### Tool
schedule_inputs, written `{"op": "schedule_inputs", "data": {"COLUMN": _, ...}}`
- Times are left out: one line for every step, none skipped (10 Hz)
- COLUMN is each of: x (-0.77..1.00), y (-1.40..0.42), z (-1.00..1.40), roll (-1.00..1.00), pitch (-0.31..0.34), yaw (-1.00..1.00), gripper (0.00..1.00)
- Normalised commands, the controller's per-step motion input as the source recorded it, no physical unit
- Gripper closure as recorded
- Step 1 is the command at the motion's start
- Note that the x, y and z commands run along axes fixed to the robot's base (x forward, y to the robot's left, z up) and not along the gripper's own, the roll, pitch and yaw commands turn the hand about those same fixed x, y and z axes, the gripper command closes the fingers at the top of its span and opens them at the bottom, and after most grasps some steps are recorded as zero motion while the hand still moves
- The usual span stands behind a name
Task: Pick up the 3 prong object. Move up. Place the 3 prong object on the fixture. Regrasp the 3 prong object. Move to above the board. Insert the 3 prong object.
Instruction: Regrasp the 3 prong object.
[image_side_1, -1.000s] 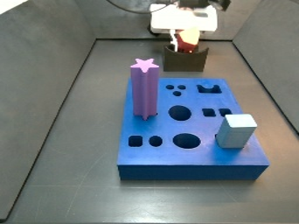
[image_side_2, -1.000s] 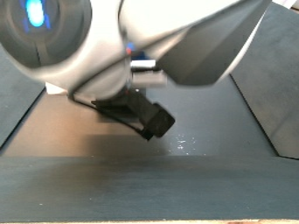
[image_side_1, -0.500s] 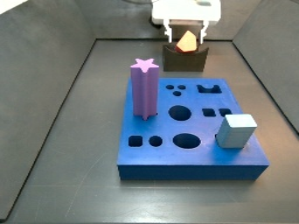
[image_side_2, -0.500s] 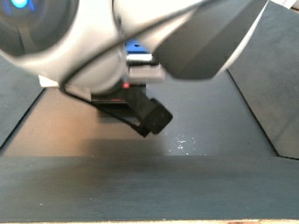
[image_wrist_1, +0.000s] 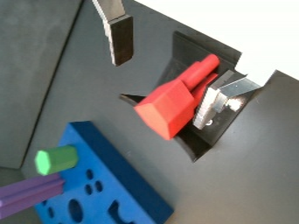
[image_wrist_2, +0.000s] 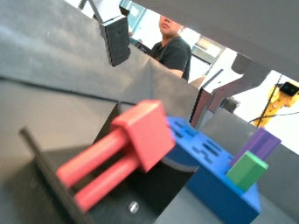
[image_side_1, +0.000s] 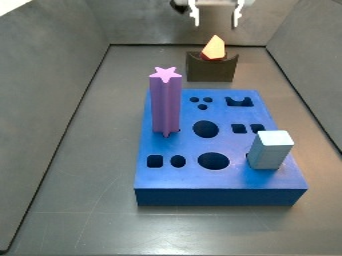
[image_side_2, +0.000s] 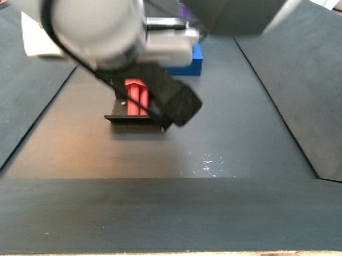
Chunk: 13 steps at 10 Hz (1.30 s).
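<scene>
I expect the 3 prong object to come loose and leave the fixture standing when I lift it, because the fixture's dip is open on top.
The red-orange 3 prong object rests on the dark fixture at the far end of the floor, behind the blue board. It lies in the fixture's dip in both wrist views and in a side view. My gripper is open and empty, well above the object. In a wrist view my gripper has its silver fingers above the object, not touching it.
The tall purple star-topped post stands in the board's left side. A pale grey cube sits at its front right. Dark walls enclose the floor. The arm's dark body hides part of the fixture in a side view.
My gripper has let go of the 3 prong object and risen straight up from the fixture. The object stays on the fixture.
</scene>
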Motion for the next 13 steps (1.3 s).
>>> {"op": "schedule_inputs", "data": {"x": -0.10, "y": -1.00, "z": 0.92, "roll": 1.00, "pitch": 0.065, "yaw": 0.03, "gripper": 0.00}}
{"op": "schedule_inputs", "data": {"x": -0.09, "y": -1.00, "z": 0.85, "roll": 1.00, "pitch": 0.063, "yaw": 0.03, "gripper": 0.00}}
{"op": "schedule_inputs", "data": {"x": -0.10, "y": -1.00, "z": 0.83, "roll": 1.00, "pitch": 0.057, "yaw": 0.03, "gripper": 0.00}}
{"op": "schedule_inputs", "data": {"x": -0.14, "y": -1.00, "z": 0.75, "roll": 1.00, "pitch": 0.045, "yaw": 0.02, "gripper": 0.00}}
{"op": "schedule_inputs", "data": {"x": -0.11, "y": -0.86, "z": 0.53, "roll": 1.00, "pitch": 0.041, "yaw": 0.02, "gripper": 0.00}}
{"op": "schedule_inputs", "data": {"x": -0.08, "y": -0.68, "z": 0.30, "roll": 1.00, "pitch": 0.041, "yaw": 0.02, "gripper": 0.00}}
{"op": "schedule_inputs", "data": {"x": -0.05, "y": -0.56, "z": 0.16, "roll": 1.00, "pitch": 0.040, "yaw": 0.02, "gripper": 0.00}}
{"op": "schedule_inputs", "data": {"x": -0.02, "y": -0.23, "z": 0.06, "roll": 1.00, "pitch": 0.039, "yaw": 0.02, "gripper": 0.00}}
{"op": "schedule_inputs", "data": {"x": -0.02, "y": -0.09, "z": 0.06, "roll": 1.00, "pitch": 0.038, "yaw": 0.02, "gripper": 0.00}}
{"op": "schedule_inputs", "data": {"x": -0.03, "y": -0.03, "z": 0.03, "roll": 1.00, "pitch": 0.035, "yaw": 0.02, "gripper": 0.00}}
{"op": "schedule_inputs", "data": {"x": -0.02, "y": -0.04, "z": 0.01, "roll": 1.00, "pitch": 0.031, "yaw": 0.02, "gripper": 0.00}}
{"op": "schedule_inputs", "data": {"x": -0.03, "y": -0.04, "z": 0.01, "roll": 1.00, "pitch": 0.026, "yaw": 0.02, "gripper": 0.00}}
{"op": "schedule_inputs", "data": {"x": -0.03, "y": -0.03, "z": 0.02, "roll": 1.00, "pitch": 0.023, "yaw": 0.03, "gripper": 0.00}}
